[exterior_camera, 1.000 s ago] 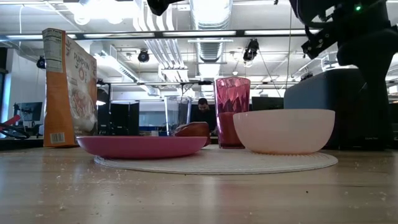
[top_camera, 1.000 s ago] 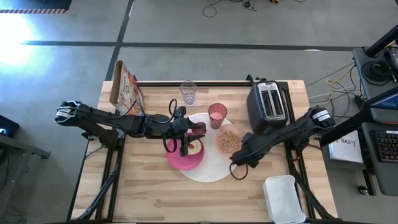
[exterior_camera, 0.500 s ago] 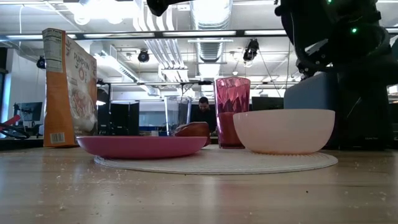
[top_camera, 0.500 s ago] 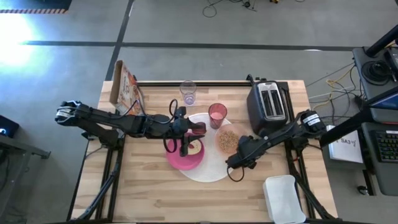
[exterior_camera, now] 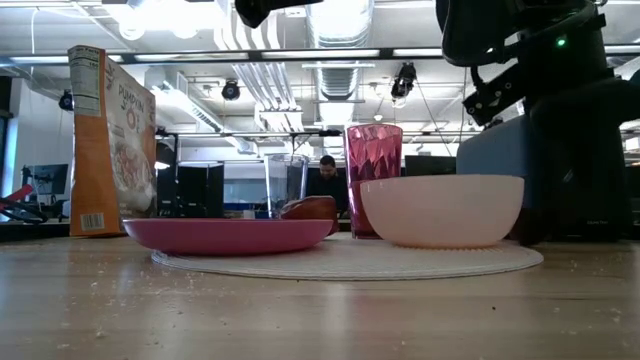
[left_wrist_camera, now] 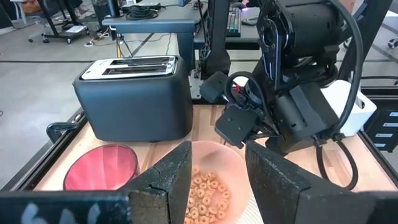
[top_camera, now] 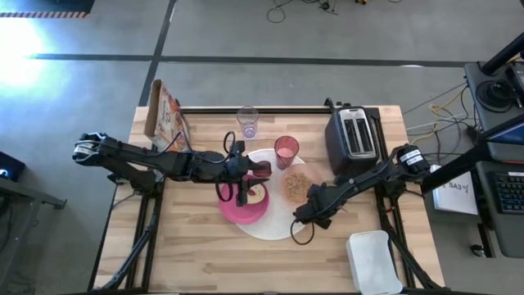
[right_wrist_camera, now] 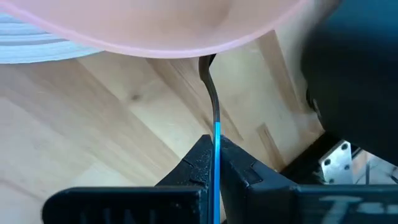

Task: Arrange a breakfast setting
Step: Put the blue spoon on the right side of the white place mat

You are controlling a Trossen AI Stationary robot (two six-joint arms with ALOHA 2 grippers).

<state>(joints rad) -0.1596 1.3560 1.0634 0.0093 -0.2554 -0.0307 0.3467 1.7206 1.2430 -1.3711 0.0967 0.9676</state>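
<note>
The peach bowl overhangs the mat and the spoon's head (right_wrist_camera: pixel 208 57), so my right gripper should lay the spoon down and shift the bowl inward by its rim (top_camera: pixel 288 199).
A white round mat (top_camera: pixel 274 223) carries the magenta plate (top_camera: pixel 233 209) and the peach bowl (top_camera: pixel 296 184), which holds cereal. The pink cup (top_camera: pixel 286 152) stands at the mat's far edge, with the clear glass (top_camera: pixel 247 121) beyond it. The orange cereal box (top_camera: pixel 164 115) stands upright at the far left. My left gripper (left_wrist_camera: pixel 217 152) hovers open over the plate and holds nothing. My right gripper (right_wrist_camera: pixel 216 144) sits just to the bowl's near right, pointing steeply down, shut on the teal-handled spoon (right_wrist_camera: pixel 216 127). My right gripper pinches the spoon's teal handle (right_wrist_camera: pixel 217 138) between its two fingers, coming from above. The spoon lies along the fingers and sticks out past their tips. Its metal neck (right_wrist_camera: pixel 211 87) runs to the peach bowl's outer wall (right_wrist_camera: pixel 186 37), which hides the spoon's head.
A black toaster (top_camera: pixel 354 135) stands at the far right, close behind my right arm. A white container (top_camera: pixel 372 260) sits at the near right corner. A pale piece of food (exterior_camera: pixel 310 208) lies on the plate, and a brown piece lies just beyond it. Bare wood stretches along the near edge and the near left.
My right gripper has moved down and toward the table's left, up against the bowl, rolling a little as it went. The bowl has slid a short way left along the mat. My left arm has kept still.
</note>
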